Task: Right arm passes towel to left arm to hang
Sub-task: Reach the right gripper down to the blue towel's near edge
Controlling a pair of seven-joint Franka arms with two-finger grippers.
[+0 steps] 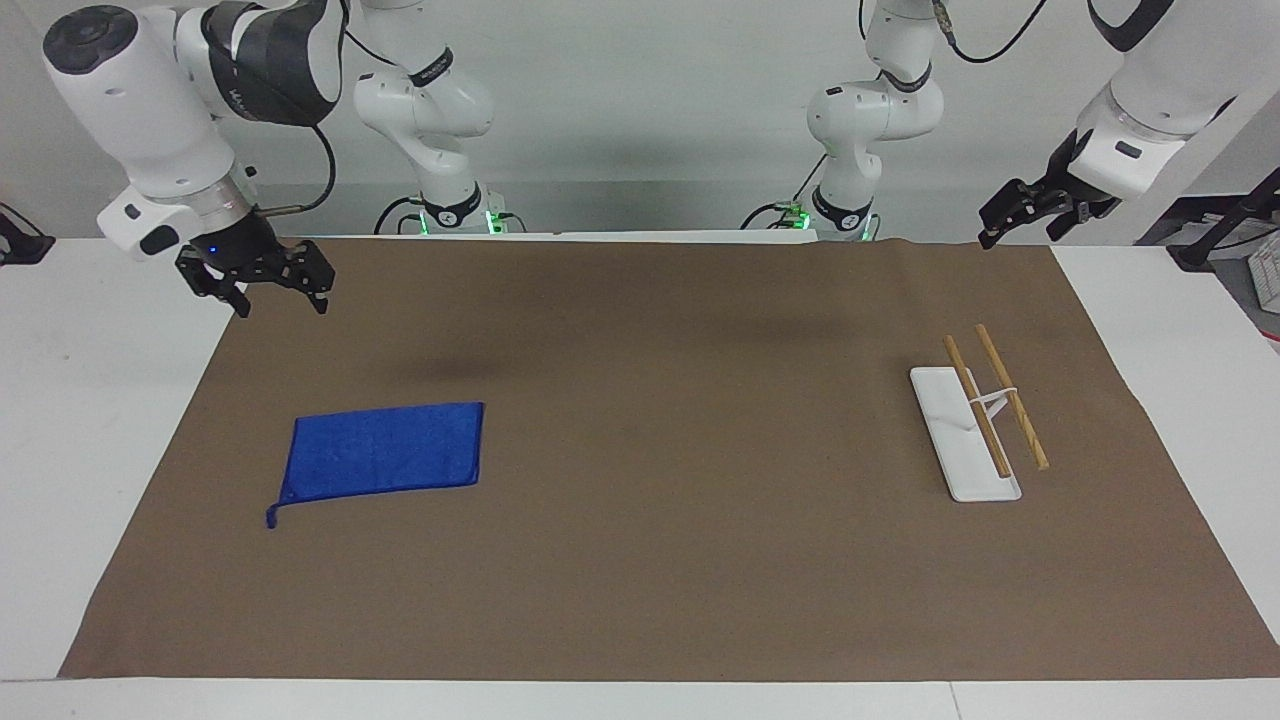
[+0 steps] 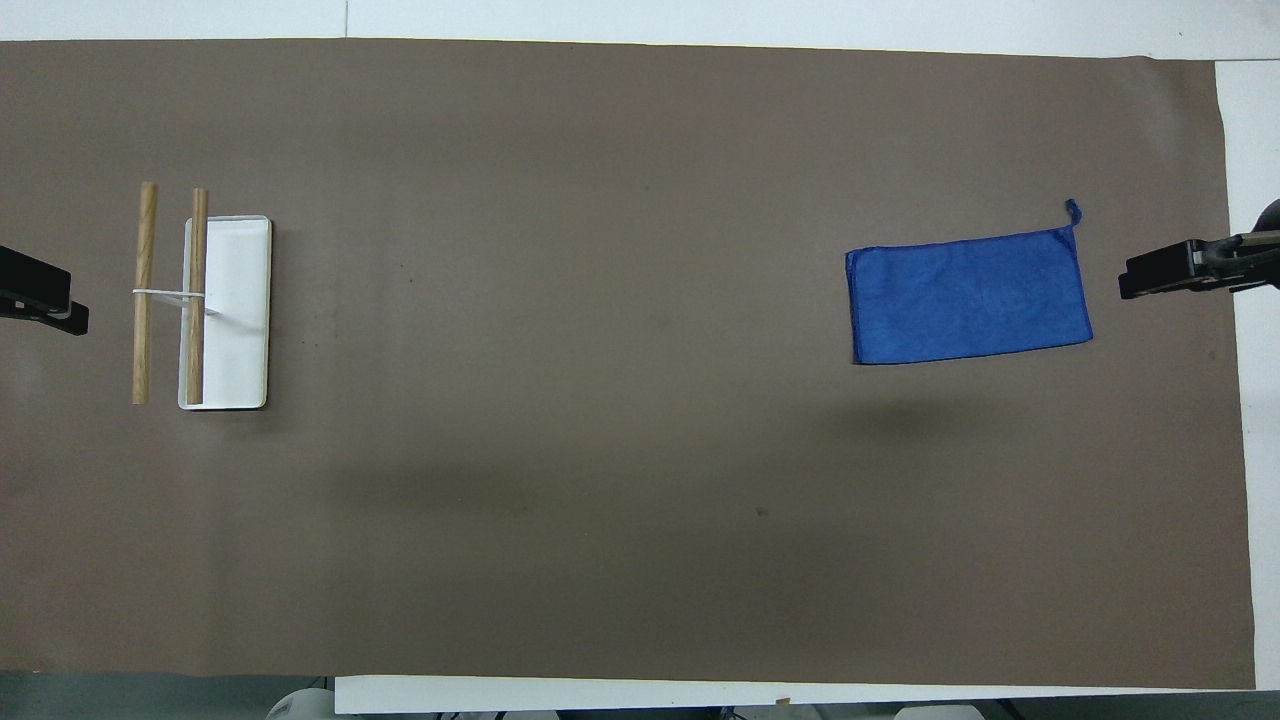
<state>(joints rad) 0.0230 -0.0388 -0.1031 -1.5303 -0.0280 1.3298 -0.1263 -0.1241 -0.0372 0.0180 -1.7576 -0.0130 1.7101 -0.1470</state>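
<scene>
My right gripper will have the towel (image 2: 969, 296) bunching and drooping from it when I carry it, as the blue towel's thin edge (image 2: 960, 242) is slightly wavy.
The royal-blue towel (image 1: 385, 450) lies flat on the brown mat toward the right arm's end of the table, its loop tag at the corner farthest from the robots; it also shows in the overhead view (image 2: 968, 297). My right gripper (image 1: 282, 298) hangs open and empty in the air over the mat's end edge, apart from the towel; one fingertip (image 2: 1135, 284) shows in the overhead view. My left gripper (image 1: 1015, 235) hangs open and empty over the mat's other end, above the rack's end of the table, and waits; it also shows in the overhead view (image 2: 60, 312).
A white rack base (image 1: 950, 440) with two wooden rods (image 1: 1012, 397) on a thin white stand sits toward the left arm's end, also in the overhead view (image 2: 240, 310). The brown mat (image 1: 650, 520) covers most of the white table.
</scene>
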